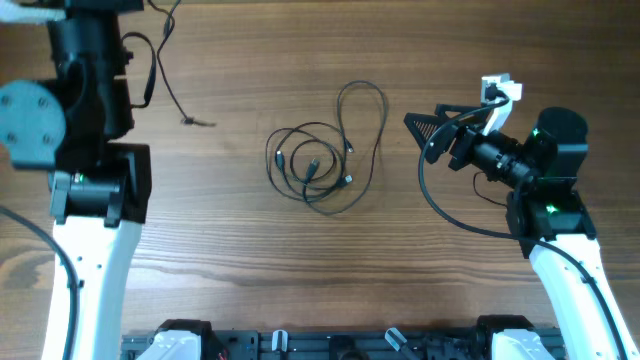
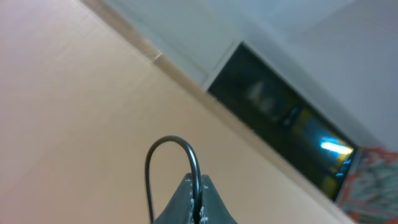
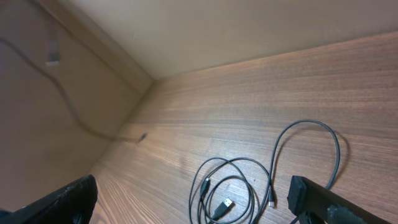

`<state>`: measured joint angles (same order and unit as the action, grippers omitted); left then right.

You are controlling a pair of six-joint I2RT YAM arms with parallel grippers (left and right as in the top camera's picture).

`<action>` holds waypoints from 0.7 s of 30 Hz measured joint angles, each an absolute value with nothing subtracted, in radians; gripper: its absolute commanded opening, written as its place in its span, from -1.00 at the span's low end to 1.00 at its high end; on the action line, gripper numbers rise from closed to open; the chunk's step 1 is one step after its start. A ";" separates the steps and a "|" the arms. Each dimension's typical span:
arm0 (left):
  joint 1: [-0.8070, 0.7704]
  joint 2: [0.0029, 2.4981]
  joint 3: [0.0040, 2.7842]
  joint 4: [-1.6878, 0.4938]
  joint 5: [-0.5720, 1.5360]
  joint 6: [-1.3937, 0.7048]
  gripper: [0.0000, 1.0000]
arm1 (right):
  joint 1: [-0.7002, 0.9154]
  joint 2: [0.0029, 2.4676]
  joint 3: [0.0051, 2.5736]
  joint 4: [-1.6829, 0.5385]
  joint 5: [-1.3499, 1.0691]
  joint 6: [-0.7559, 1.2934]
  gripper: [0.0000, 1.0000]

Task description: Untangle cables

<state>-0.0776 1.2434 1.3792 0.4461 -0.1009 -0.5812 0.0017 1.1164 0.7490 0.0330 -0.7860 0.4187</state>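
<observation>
The separate black cable's plug end [image 1: 190,121] is clear of the looped tangle, so my left gripper keeps moving away and lets go over the open far corner [image 1: 172,72].
A tangle of thin black cables [image 1: 320,165] lies looped at the table's middle, with small plug ends inside the loops. It also shows in the right wrist view [image 3: 249,180]. My right gripper [image 1: 425,135] is open and empty, just right of the tangle and above the table; its fingers [image 3: 193,208] are clear of the loops. My left gripper [image 2: 199,185] is shut on a separate black cable [image 2: 168,142], held high. That cable [image 1: 165,75] hangs from the top left, and its plug end [image 1: 200,122] touches the table. It also shows in the right wrist view [image 3: 74,112].
The left arm's bulky body [image 1: 90,110] fills the left side of the wooden table [image 1: 300,280]. The right arm's base [image 1: 550,200] stands at the right. A mounting rail [image 1: 330,345] runs along the front edge.
</observation>
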 measured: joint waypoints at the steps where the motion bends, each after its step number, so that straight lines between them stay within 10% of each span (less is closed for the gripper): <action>1: -0.067 1.264 1.379 0.442 -0.109 -0.580 -0.92 | 0.001 1.116 0.749 0.031 -0.786 0.418 1.00; 12: 0.117 1.581 1.380 0.579 -0.115 -0.448 -0.88 | 0.001 1.116 0.749 -0.046 -0.791 0.414 0.99; 15: 0.212 1.655 1.380 0.553 -0.115 -0.379 -0.13 | 0.001 1.116 0.749 -0.092 -0.793 0.403 0.99; 17: 0.303 1.715 1.383 0.519 -0.118 -0.355 1.00 | 0.001 1.117 0.749 -0.118 -0.793 0.394 0.99; 21: 0.441 1.814 1.391 0.277 -0.129 -0.341 1.00 | 0.001 1.117 0.749 -0.130 -0.793 0.387 0.99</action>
